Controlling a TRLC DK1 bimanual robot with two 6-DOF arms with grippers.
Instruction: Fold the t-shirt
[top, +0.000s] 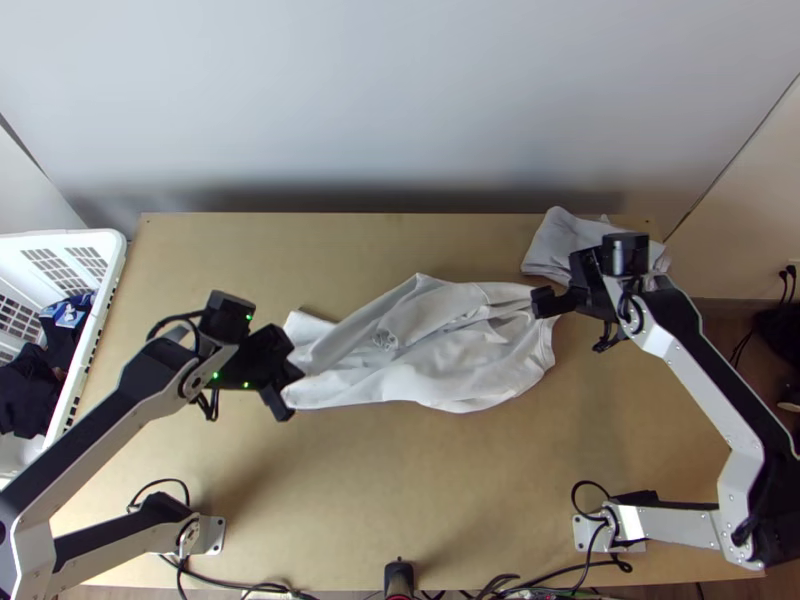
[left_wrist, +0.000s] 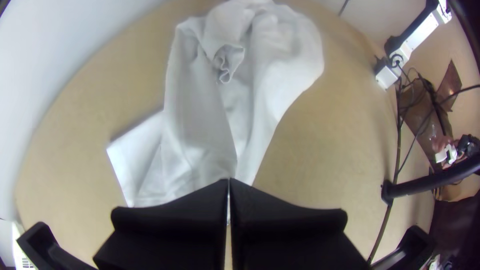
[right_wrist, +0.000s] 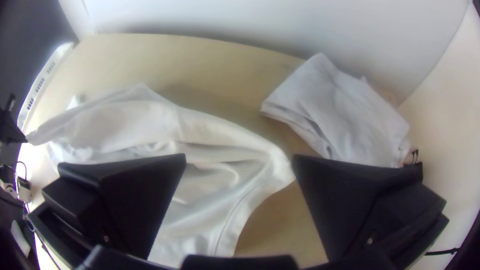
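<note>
The white t-shirt (top: 455, 385) will drop open into a wide sheet when the robot lifts both ends, because loose folds (top: 415, 335) are heaped along its middle.
The white t-shirt (top: 430, 350) lies bunched and creased across the middle of the table. At its left end is my left gripper (top: 292, 375); in the left wrist view the left gripper (left_wrist: 229, 182) is shut on a part of the t-shirt (left_wrist: 200, 125), whose cloth runs up to the touching fingertips. My right gripper (top: 545, 301) is at the shirt's right end. Seen in the right wrist view, the right gripper (right_wrist: 240, 159) stands open, with a corner of the t-shirt (right_wrist: 215, 175) between its spread fingers. Which part of the shirt each end is, I cannot tell.
A folded light grey cloth (top: 556, 245) lies at the table's back right corner, beside and partly under the right arm. A white basket (top: 108, 250) holding dark clothes stands off the left edge. Bare table (top: 400, 480) stretches in front of the shirt.
</note>
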